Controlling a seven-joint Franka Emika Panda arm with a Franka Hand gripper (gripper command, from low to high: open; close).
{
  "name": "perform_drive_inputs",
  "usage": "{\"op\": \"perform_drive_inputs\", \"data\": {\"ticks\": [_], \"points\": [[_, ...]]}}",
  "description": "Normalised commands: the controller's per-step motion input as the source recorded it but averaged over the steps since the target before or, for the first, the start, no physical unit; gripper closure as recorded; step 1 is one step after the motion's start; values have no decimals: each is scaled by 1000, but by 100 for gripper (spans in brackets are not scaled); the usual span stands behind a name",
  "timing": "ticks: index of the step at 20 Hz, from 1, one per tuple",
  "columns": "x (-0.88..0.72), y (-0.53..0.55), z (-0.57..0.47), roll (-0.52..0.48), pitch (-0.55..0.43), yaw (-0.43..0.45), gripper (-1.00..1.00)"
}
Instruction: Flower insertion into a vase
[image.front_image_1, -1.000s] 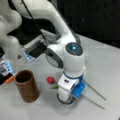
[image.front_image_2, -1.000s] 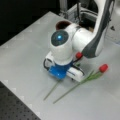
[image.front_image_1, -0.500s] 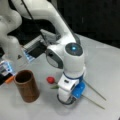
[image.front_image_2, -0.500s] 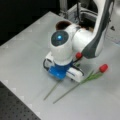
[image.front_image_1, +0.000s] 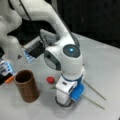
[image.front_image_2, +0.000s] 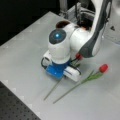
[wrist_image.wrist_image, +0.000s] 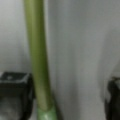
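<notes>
The green stem (wrist_image.wrist_image: 38, 60) lies nearly straight between the open fingers, so the flower (image.front_image_1: 50, 79) will stay stiff rather than droop when I carry it to the vase.
The dark reddish-brown vase (image.front_image_1: 26, 85) stands upright at a front view's left; in a front view only its rim (image.front_image_2: 62, 24) shows behind the arm. Two red-headed flowers lie flat on the table. One has its head (image.front_image_2: 78, 56) by the wrist and its stem (image.front_image_2: 52, 90) running under the hand. The other flower (image.front_image_2: 103, 68) lies free beside it. My gripper (wrist_image.wrist_image: 65, 100) is down at the table and open, straddling the green stem (wrist_image.wrist_image: 37, 55), which lies close to the left finger (wrist_image.wrist_image: 15, 95). The red head (image.front_image_1: 50, 80) lies between vase and hand.
A grey box (image.front_image_1: 37, 48) and a blue-lit device (image.front_image_1: 6, 67) sit behind the vase. Both stems (image.front_image_1: 95, 91) stretch out to the right of the hand. A black perforated border (image.front_image_2: 15, 105) edges the table at a front view's bottom left.
</notes>
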Motion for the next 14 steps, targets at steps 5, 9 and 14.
{"op": "perform_drive_inputs", "data": {"ticks": [5,9,14], "points": [[-76,141,-191,89,-63,-2,100],[-112,158,-157,124,-62,-33,100],[-212,164,57,131,-25,-76,100]]}}
